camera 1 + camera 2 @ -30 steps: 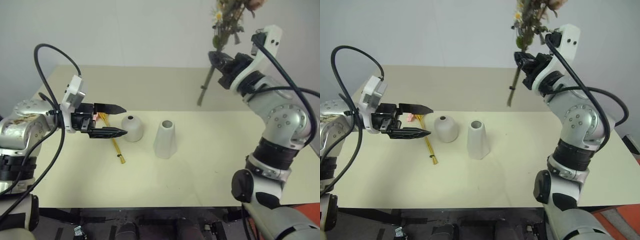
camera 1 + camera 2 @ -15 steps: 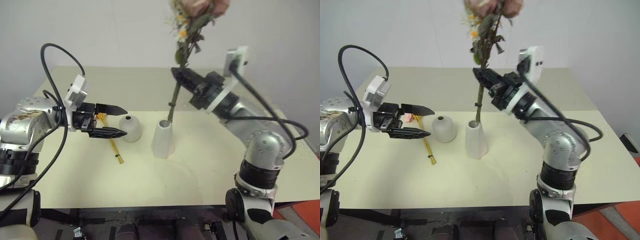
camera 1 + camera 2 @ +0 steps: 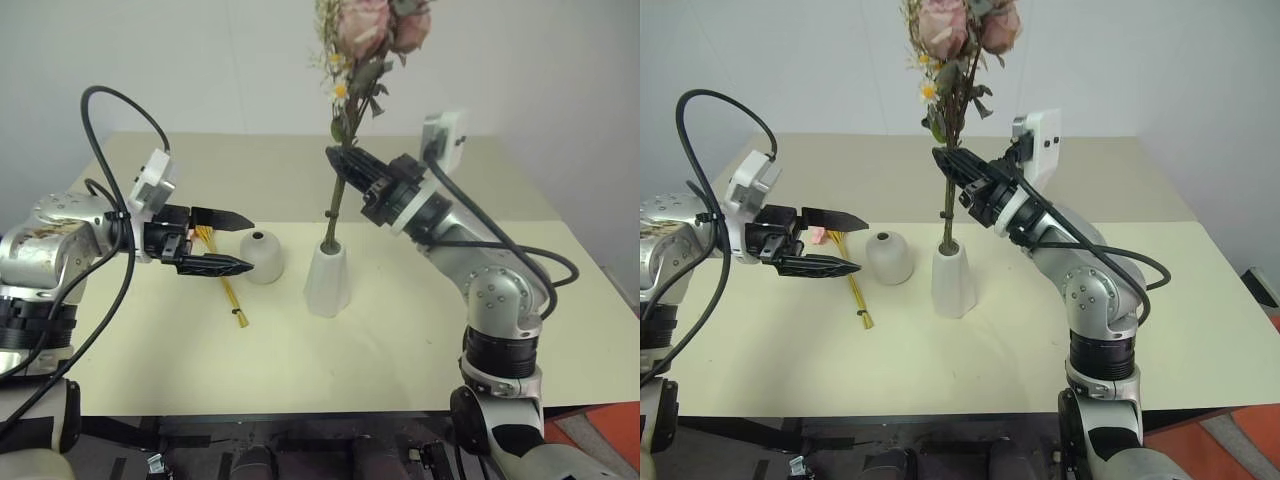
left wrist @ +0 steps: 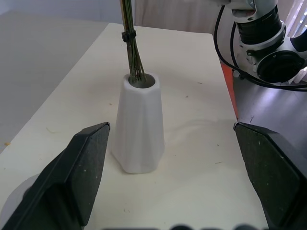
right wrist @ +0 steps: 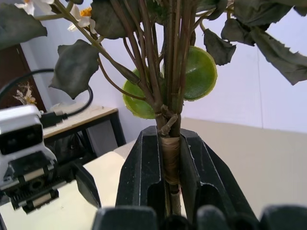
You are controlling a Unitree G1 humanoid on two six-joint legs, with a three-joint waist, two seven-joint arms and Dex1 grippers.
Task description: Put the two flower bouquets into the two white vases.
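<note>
My right gripper is lowering the rose bouquet's lower stems (image 3: 331, 228) inside the tall vase's opening (image 3: 329, 247), and should keep on until my fingers come near that opening, then let go.
The bushy bouquet (image 3: 365, 30) of pink roses stands upright, its dark stems (image 4: 130, 48) going down into the mouth of the taller faceted white vase (image 3: 328, 280). My right gripper (image 3: 338, 160) is shut on the stems (image 5: 170, 158) well above the vase. The short round white vase (image 3: 264, 255) stands just left of the tall one. The slim bouquet (image 3: 228, 290) with yellow-orange stems lies flat on the table left of the round vase. My left gripper (image 3: 250, 241) hovers open above it, pointing at the vases, its fingers (image 4: 76, 177) wide apart and empty.
The pale table (image 3: 400, 350) has bare surface in front of and to the right of the vases. A white wall rises behind the far edge. The slim bouquet's small pink flowers (image 3: 820, 236) lie under my left gripper.
My right arm swung left and down, carrying the bushy bouquet from the upper right to over the tall vase, and its stems now enter the mouth. The left gripper stayed put.
</note>
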